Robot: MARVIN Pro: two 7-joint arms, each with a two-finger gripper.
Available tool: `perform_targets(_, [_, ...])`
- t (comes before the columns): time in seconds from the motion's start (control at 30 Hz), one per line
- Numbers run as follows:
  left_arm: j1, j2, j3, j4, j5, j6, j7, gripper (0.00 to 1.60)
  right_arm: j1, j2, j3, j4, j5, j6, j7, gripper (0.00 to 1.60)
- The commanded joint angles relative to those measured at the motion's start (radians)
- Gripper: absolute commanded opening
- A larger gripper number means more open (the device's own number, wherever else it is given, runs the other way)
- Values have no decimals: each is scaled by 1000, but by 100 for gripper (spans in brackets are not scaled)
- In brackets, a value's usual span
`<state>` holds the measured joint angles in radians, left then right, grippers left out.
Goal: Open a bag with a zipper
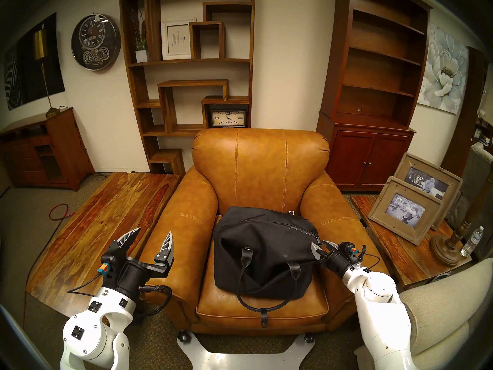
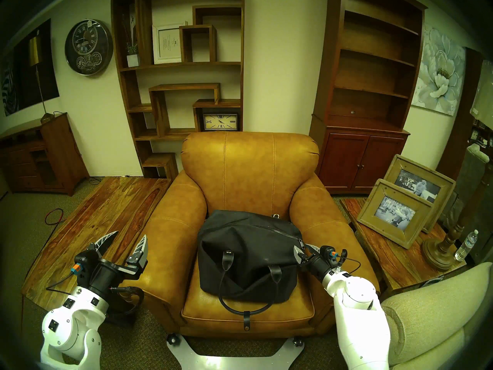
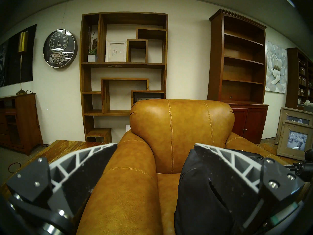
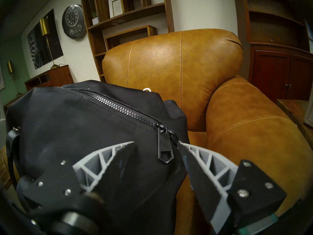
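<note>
The bag's top [image 1: 262,224] sags loosely, so the zipper [image 4: 121,108] will open into only a narrow slit when I pull its black tab to the far end of the bag.
A black canvas bag [image 1: 264,252] with loop handles [image 1: 241,276] lies on the seat of a tan leather armchair [image 1: 261,169]. Its zipper [image 1: 282,224] runs along the top and looks closed; the right wrist view [image 4: 118,106] shows the teeth meshed. The black pull [image 4: 165,144] hangs at the bag's right end. My right gripper [image 1: 318,243] is open at that end, and in its wrist view [image 4: 156,143] the pull lies between the fingers, untouched. My left gripper [image 1: 154,232] is open and empty over the chair's left armrest, clear of the bag [image 3: 194,187].
A low wooden table [image 1: 106,214] stands left of the chair. On the right a side table [image 1: 416,257] holds picture frames [image 1: 405,209], a lamp base [image 1: 448,244] and a water bottle [image 1: 470,241]. A beige sofa arm [image 1: 440,308] is by my right arm.
</note>
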<state>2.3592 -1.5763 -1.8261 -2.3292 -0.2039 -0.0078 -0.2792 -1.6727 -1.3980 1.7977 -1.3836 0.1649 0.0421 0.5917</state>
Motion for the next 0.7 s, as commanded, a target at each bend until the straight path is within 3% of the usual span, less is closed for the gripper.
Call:
perform_targets(0.0, [-1, 2, 1, -20, 2, -3, -2, 160, 20, -10, 2, 7, 14, -18, 5, 91])
perform_targets(0.6, [-1, 2, 1, -20, 2, -3, -2, 160, 31, -20, 7, 18, 34, -17, 8, 68])
perform_targets(0.67, [-1, 2, 1, -20, 2, -3, -2, 160, 31, -21, 7, 18, 34, -18, 7, 58])
